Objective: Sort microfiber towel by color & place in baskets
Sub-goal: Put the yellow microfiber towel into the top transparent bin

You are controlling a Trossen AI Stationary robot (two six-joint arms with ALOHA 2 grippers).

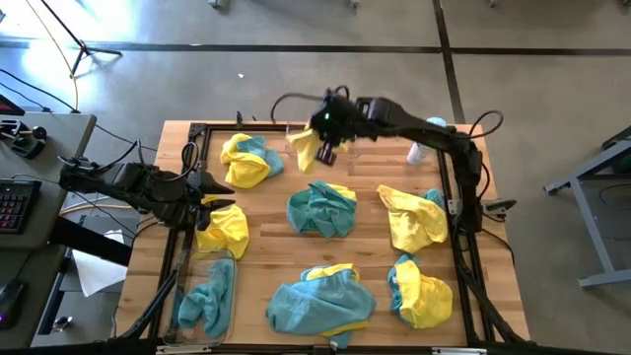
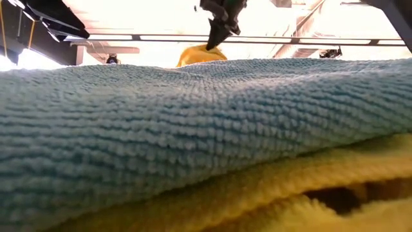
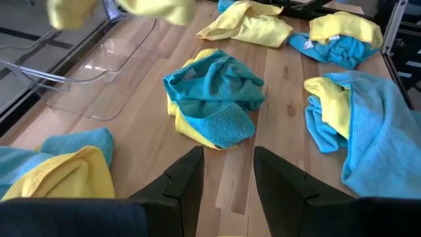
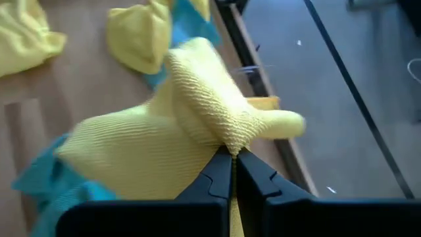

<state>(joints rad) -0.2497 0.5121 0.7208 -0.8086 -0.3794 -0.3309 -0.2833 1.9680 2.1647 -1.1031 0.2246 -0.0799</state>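
The yellow towel (image 1: 304, 149) is hanging free above the edge of the empty far basket (image 1: 352, 155), so my right gripper should keep lowering it and let it go inside that basket.
My right gripper (image 1: 327, 146) hangs high over the table's far middle, shut on a yellow microfiber towel (image 1: 307, 150). The low view shows that towel (image 2: 201, 54) dangling under the gripper (image 2: 215, 40). A clear basket (image 3: 85, 72) stands on the wood just below and beside it. A second clear basket (image 1: 202, 296) at the near left holds a teal towel (image 1: 209, 304). My left gripper (image 1: 219, 194) waits open at the left, its fingers (image 3: 187, 181) above bare wood. Several yellow and teal towels lie bunched over the table. My right gripper pinches a raised fold of the yellow towel (image 4: 227, 135) between its two fingertips. It comes from above, slanting down. The towel is lifted clear of the table and hangs slack below the fingers.
Mixed piles lie at the centre (image 1: 321, 209), far left (image 1: 246, 162), right (image 1: 414, 217), near middle (image 1: 323, 296) and near right (image 1: 422, 293). A yellow towel (image 1: 224, 229) lies by my left gripper. A white bottle (image 1: 422, 150) stands far right. A teal towel (image 2: 193, 122) fills the low view.
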